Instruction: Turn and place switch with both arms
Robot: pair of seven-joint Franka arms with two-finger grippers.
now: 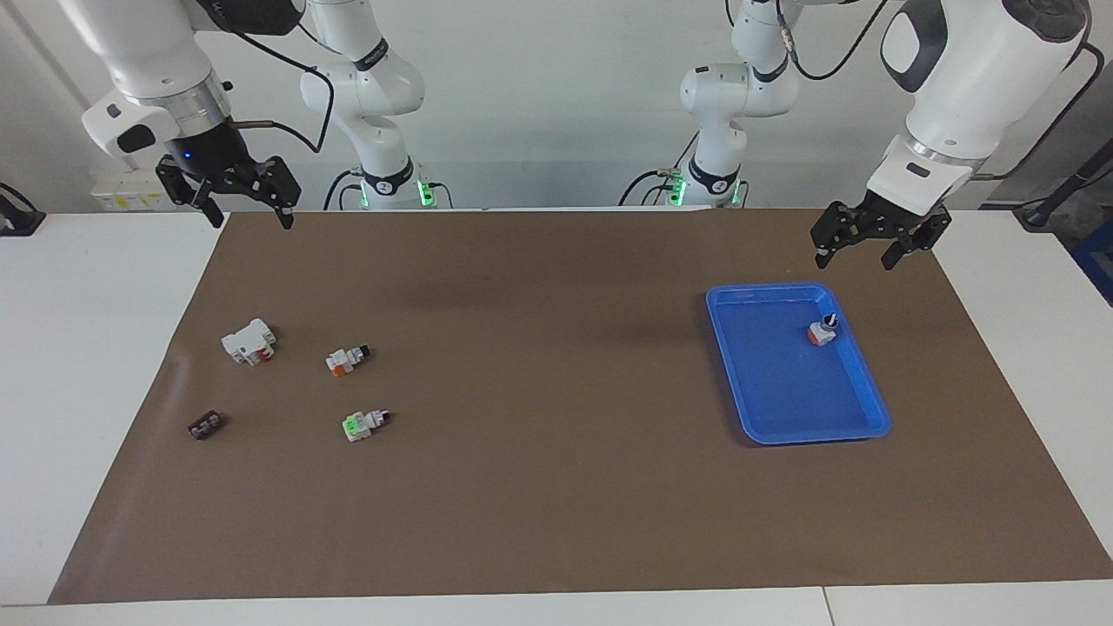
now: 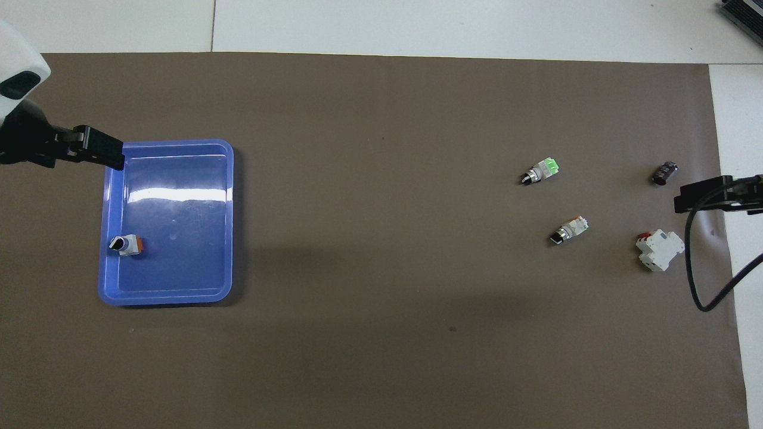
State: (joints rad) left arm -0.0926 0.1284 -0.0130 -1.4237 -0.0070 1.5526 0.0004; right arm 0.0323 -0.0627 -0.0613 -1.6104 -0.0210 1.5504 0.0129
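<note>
The whole switch [image 2: 574, 226] will come along when my left gripper carries the black knob, because the knob is joined to the switch's body through a collar [image 2: 564, 233].
The switch [image 1: 348, 358] lies on its side on the brown mat toward the right arm's end, white-grey with an orange patch and a short black knob. It also shows in the overhead view [image 2: 569, 230]. My right gripper [image 1: 249, 216] hangs open and empty, high in the air at the mat's corner, well apart from the switch; one finger [image 2: 697, 199] shows in the overhead view. My left gripper [image 1: 856, 255] hangs open and empty in the air by the blue tray [image 1: 783, 382], at the left arm's end; it also shows in the overhead view [image 2: 98, 152].
The blue tray [image 2: 179, 238] holds a similar switch with a dark-blue, white-tipped knob [image 1: 823, 330]. A white switch with a green part [image 1: 365, 423], a white breaker with red [image 1: 249, 341] and a small dark block [image 1: 206, 424] lie around the task's switch.
</note>
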